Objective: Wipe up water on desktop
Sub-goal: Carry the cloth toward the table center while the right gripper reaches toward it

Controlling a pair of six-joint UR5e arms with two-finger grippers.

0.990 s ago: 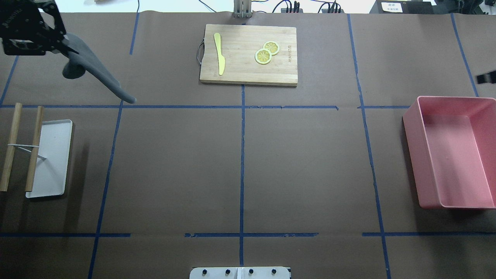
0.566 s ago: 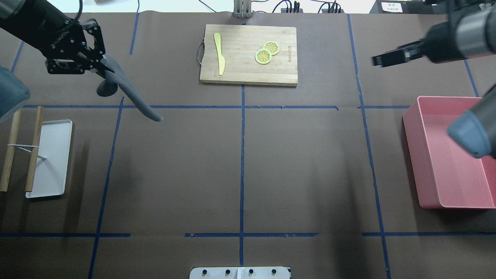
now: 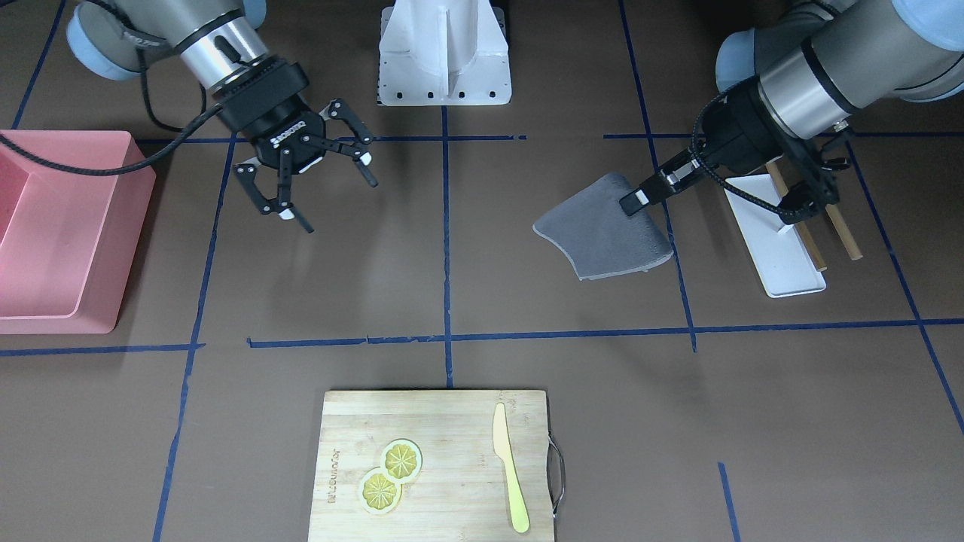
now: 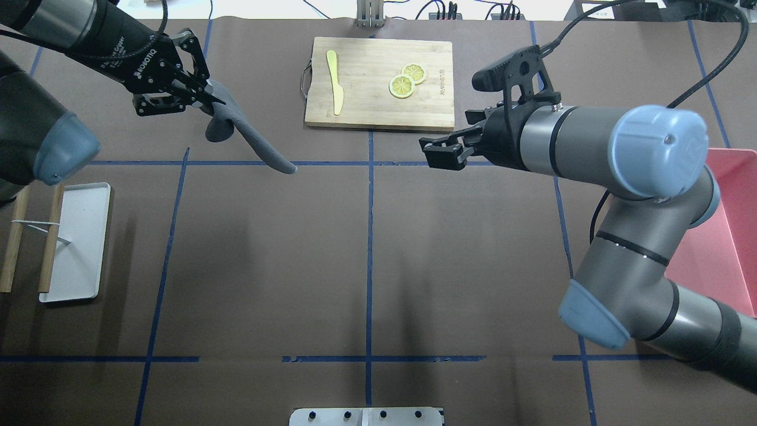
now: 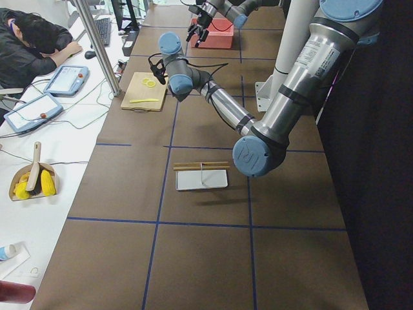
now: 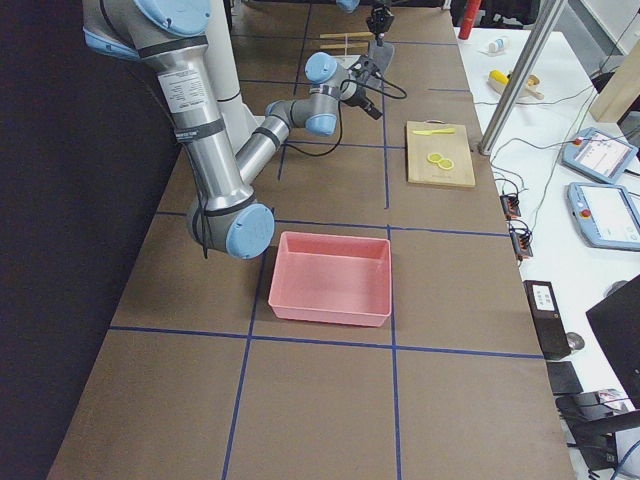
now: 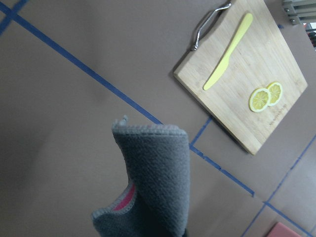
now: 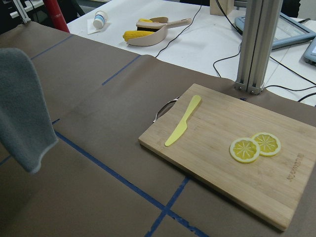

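Note:
The grey cloth (image 3: 603,227) hangs spread out with a curved lower edge (image 3: 562,254). It will sag in a wide curl when I carry it.
The desktop (image 4: 266,266) is a dark-brown surface crossed by blue tape lines; I see no water on it. My left gripper (image 4: 212,102) is shut on a corner of a grey cloth (image 4: 260,148), which hangs above the desktop left of the centre line. In the front-facing view the left gripper (image 3: 631,200) and the cloth (image 3: 602,237) are at the right. The cloth also shows in the left wrist view (image 7: 153,182) and the right wrist view (image 8: 22,113). My right gripper (image 4: 429,152) is open and empty above the desktop, also in the front-facing view (image 3: 340,205).
A bamboo cutting board (image 4: 366,112) with a yellow knife (image 4: 335,83) and two lemon slices (image 4: 407,80) lies at the far middle. A pink bin (image 3: 45,248) stands on my right. A white tray (image 4: 77,248) with a wooden rack (image 4: 18,231) lies on my left.
My left gripper has carried the cloth to the right, toward the table's middle. My right arm has swung in from the right edge to near the cutting board.

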